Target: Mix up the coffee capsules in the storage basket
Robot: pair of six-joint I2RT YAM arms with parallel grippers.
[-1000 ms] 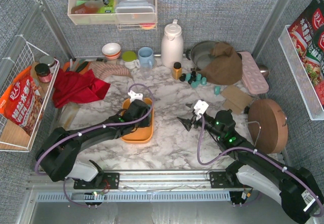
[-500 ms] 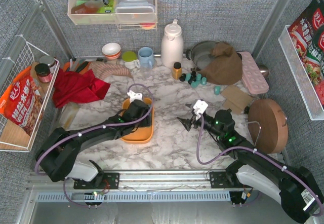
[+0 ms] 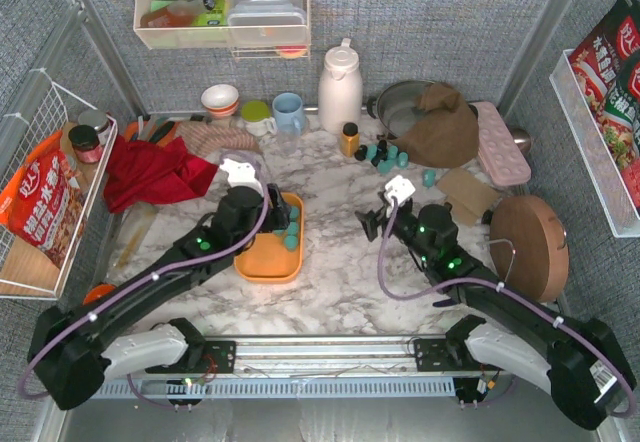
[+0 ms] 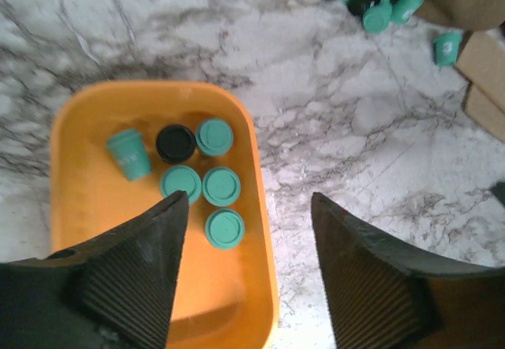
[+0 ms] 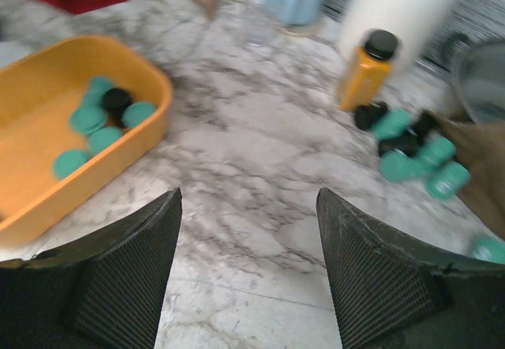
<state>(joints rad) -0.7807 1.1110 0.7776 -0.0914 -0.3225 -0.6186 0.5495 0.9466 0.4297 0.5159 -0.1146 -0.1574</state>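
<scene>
The lone teal capsule (image 3: 429, 178) is by the cardboard, far from my left gripper at the basket (image 3: 268, 260). My right gripper should pick it up and pass it over.
The orange storage basket (image 3: 256, 259) sits on the marble left of centre. Several coffee capsules (image 3: 290, 232) lie in its far right part, mostly teal with one black (image 4: 175, 143) and one teal pod tipped over (image 4: 129, 154). My left gripper (image 3: 277, 211) hovers open above the basket, its jaws straddling the right wall (image 4: 260, 177), holding nothing (image 4: 248, 200). More capsules (image 3: 385, 155) cluster on the table by the amber bottle (image 3: 349, 139). My right gripper (image 3: 372, 216) hangs open and empty (image 5: 248, 197) over bare marble between basket (image 5: 155, 82) and that cluster (image 5: 410, 148).
A white thermos (image 3: 340, 87), blue mug (image 3: 288, 112) and bowls stand along the back. A red cloth (image 3: 150, 172) lies left of the basket. A pan with a brown cloth (image 3: 435, 122), a pink tray (image 3: 500, 144), cardboard (image 3: 466, 195) and a round wooden board (image 3: 528, 248) fill the right.
My left gripper has lifted out of the basket, drawn back to the left and opened wider, uncovering the capsules. The right gripper has shifted slightly farther from me.
</scene>
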